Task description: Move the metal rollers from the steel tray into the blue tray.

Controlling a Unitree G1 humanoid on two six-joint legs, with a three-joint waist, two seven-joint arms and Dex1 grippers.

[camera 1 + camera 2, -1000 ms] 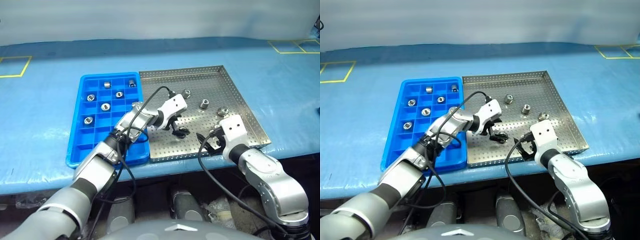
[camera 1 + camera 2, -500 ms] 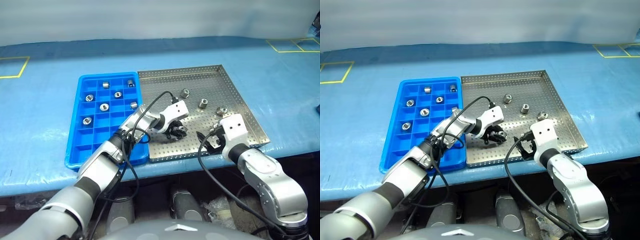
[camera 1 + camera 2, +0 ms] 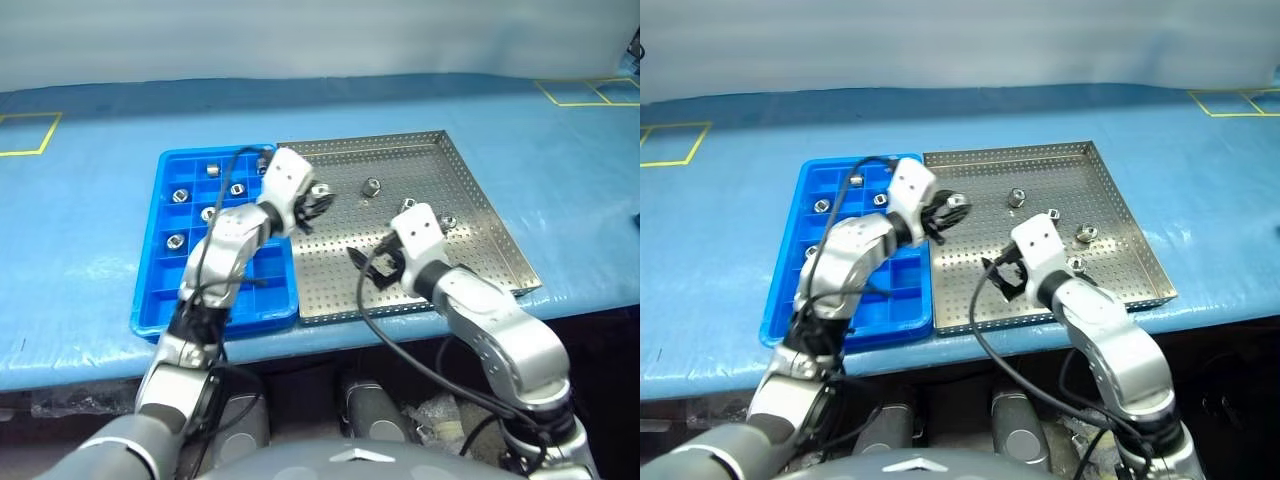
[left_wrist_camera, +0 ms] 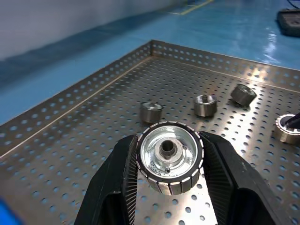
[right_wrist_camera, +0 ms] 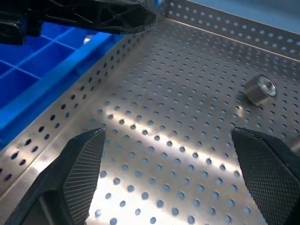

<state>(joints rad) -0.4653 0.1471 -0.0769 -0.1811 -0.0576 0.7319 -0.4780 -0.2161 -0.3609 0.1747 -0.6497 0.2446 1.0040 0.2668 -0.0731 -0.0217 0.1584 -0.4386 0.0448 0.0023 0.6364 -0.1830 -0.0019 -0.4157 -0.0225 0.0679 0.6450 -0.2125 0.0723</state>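
Note:
The roller [image 4: 169, 157] sits square in my left gripper's fingers, clear of the steel tray, so I should keep carrying it until it is in an empty compartment of the blue tray.
My left gripper [image 3: 318, 196] is shut on a metal roller [image 4: 169, 152], lifted above the steel tray [image 3: 470, 185] close to its left rim, next to the blue tray [image 3: 165, 300]. Its ribbed black fingers [image 4: 126, 173] clamp the roller's sides. Several more rollers lie on the steel tray's perforated floor, among them one [image 3: 371, 186] near the back and one [image 3: 1085, 233] on the right. Several rollers [image 3: 181, 195] sit in the blue tray's compartments. My right gripper [image 3: 365, 266] hangs open over the steel tray's front middle, nothing between its pads [image 5: 80, 171].
Both trays rest side by side on a blue-covered table [image 3: 90, 230] whose front edge runs just below them. Yellow tape marks [image 3: 25, 135] lie at the far left and far right. Black cables [image 3: 215, 250] loop off both wrists.
My left gripper closed on a roller in the steel tray, then lifted it up and to the left toward the blue tray's edge. The right gripper slid left over the steel tray, staying open.

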